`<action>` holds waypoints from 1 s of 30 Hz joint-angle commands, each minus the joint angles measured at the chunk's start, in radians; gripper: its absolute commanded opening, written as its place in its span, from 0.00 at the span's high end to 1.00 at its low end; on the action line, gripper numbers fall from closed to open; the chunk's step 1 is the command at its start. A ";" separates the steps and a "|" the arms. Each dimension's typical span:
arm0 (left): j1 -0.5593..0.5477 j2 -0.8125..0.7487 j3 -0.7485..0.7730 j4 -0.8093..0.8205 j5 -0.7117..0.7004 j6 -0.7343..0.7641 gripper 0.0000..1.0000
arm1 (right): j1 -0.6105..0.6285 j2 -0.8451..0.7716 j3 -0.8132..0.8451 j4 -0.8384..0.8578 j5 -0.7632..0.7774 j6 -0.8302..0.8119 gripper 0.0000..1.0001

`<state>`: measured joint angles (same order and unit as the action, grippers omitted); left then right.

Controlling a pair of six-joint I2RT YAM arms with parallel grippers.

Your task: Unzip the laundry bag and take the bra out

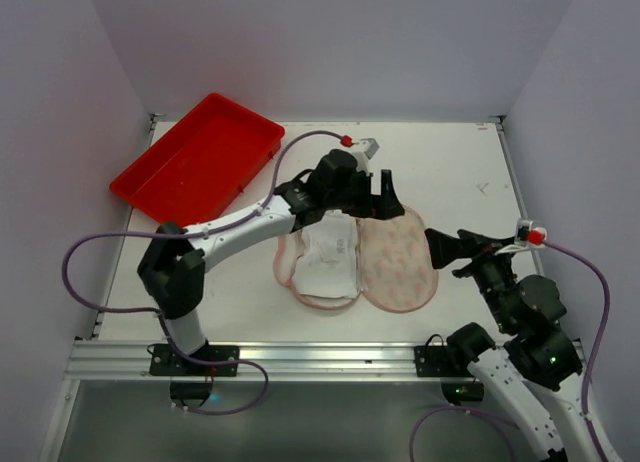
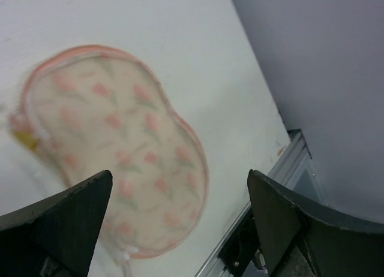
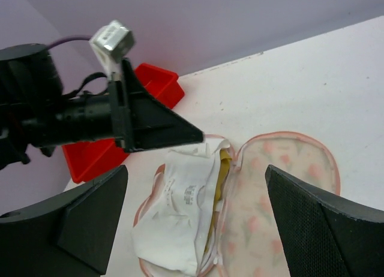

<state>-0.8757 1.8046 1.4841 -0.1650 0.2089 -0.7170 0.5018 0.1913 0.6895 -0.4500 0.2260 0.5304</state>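
A mustard fabric strip (image 2: 25,139) shows past the white piece (image 1: 328,262). I should expect separate mustard fabric to be hidden underneath when I lift the white piece away.
The laundry bag (image 1: 398,264) lies unzipped and spread flat mid-table, its printed lid (image 3: 282,196) folded out to the right. In the left half sits the white bra (image 1: 328,257), bunched up (image 3: 180,220), with a mustard strip (image 3: 223,169) along its right edge. My left gripper (image 1: 385,197) hovers open just above the bag's far edge, holding nothing. Its wrist view looks down on the flipped lid (image 2: 114,139) between wide-apart fingers (image 2: 78,211). My right gripper (image 1: 445,254) stands open just right of the lid, empty; in its own view (image 3: 197,169) the bra shows between the jaws.
A red plastic tray (image 1: 195,162) rests at the back left, tilted against the wall, also in the right wrist view (image 3: 159,85). The table's metal front rail (image 1: 320,357) runs near the arm bases. Purple walls close in on three sides.
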 commanded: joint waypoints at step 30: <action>0.190 -0.172 -0.467 -0.010 -0.086 0.034 0.40 | 0.000 0.238 -0.179 0.160 -0.274 0.011 0.01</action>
<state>-0.6891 1.6299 0.9722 -0.2417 0.0975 -0.7048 0.5018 0.4374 0.5186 -0.3267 -0.0223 0.5346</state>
